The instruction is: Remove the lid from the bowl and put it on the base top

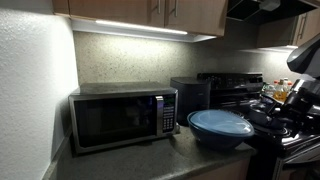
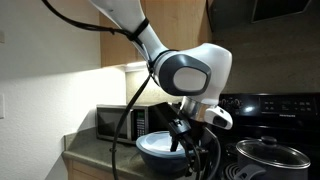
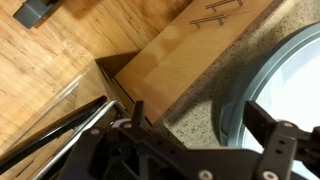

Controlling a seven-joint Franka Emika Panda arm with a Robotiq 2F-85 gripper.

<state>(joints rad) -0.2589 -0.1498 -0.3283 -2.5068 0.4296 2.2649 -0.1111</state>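
Observation:
I need to shift toward the bowl and straddle the lid's rim [image 3: 238,108], now near one finger, since my gripper is too far out by the counter's edge [image 3: 184,98].
The blue bowl [image 1: 222,139] stands on the dark countertop [image 1: 150,160] beside the microwave, with the translucent greyish lid [image 1: 220,121] resting on it. Both exterior views show it, the bowl [image 2: 152,154] with the lid [image 2: 160,141] on top. My gripper [image 2: 190,142] hangs at the bowl's side, close to its rim. In the wrist view the gripper [image 3: 200,125] is open and empty, over the speckled countertop [image 3: 195,110]. The lid [image 3: 295,75] and the bowl's rim [image 3: 238,115] lie just inside one finger.
A steel microwave [image 1: 122,118] stands next to the bowl. A black stove [image 1: 285,125] with a dark pot [image 2: 270,156] is on the bowl's other side. Wooden cabinet fronts [image 3: 180,50] and floor [image 3: 50,60] lie below the counter edge.

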